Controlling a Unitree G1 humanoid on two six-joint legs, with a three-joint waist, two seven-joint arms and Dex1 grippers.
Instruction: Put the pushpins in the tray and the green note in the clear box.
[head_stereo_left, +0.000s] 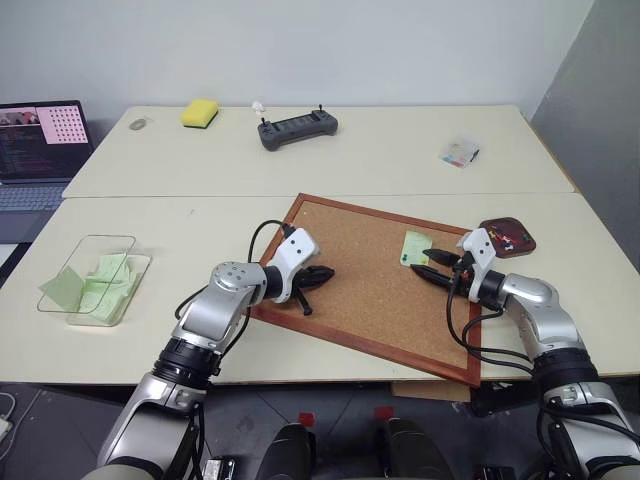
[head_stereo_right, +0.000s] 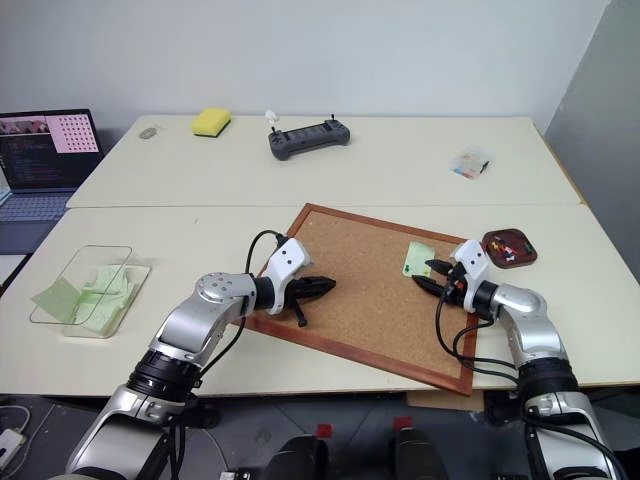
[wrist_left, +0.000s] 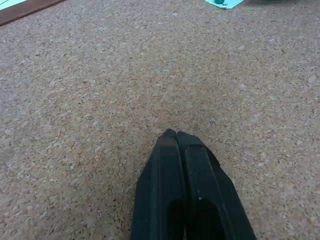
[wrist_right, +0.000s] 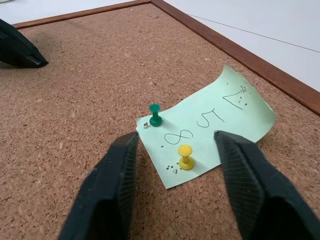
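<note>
The unpinned end (wrist_right: 254, 95) is curling up from the cork board, so the green note (head_stereo_left: 415, 248) will bend and hang down from my gripper when I carry it.
The green note (wrist_right: 212, 124), marked "852", lies on the cork board (head_stereo_left: 360, 290) with a green pushpin (wrist_right: 155, 115) and a yellow pushpin (wrist_right: 185, 156) stuck in it. My right gripper (wrist_right: 175, 136) is open at the note's near edge. Its fingers stand apart on either side of the yellow pin without touching it. The dark oval tray (head_stereo_left: 492, 227) sits just right of the board with several pushpins (head_stereo_left: 512, 237) in it. My left gripper (head_stereo_left: 328, 271) is shut and empty, low over the board's left part. The clear box (head_stereo_left: 120, 300) stands at the table's left and holds green notes.
At the back are a yellow sponge (head_stereo_left: 200, 112), a grey controller (head_stereo_left: 297, 129) and a small clear packet (head_stereo_left: 459, 152). A laptop (head_stereo_left: 40, 140) sits far left. The board's near right corner (head_stereo_left: 470, 378) reaches the table's front edge.
</note>
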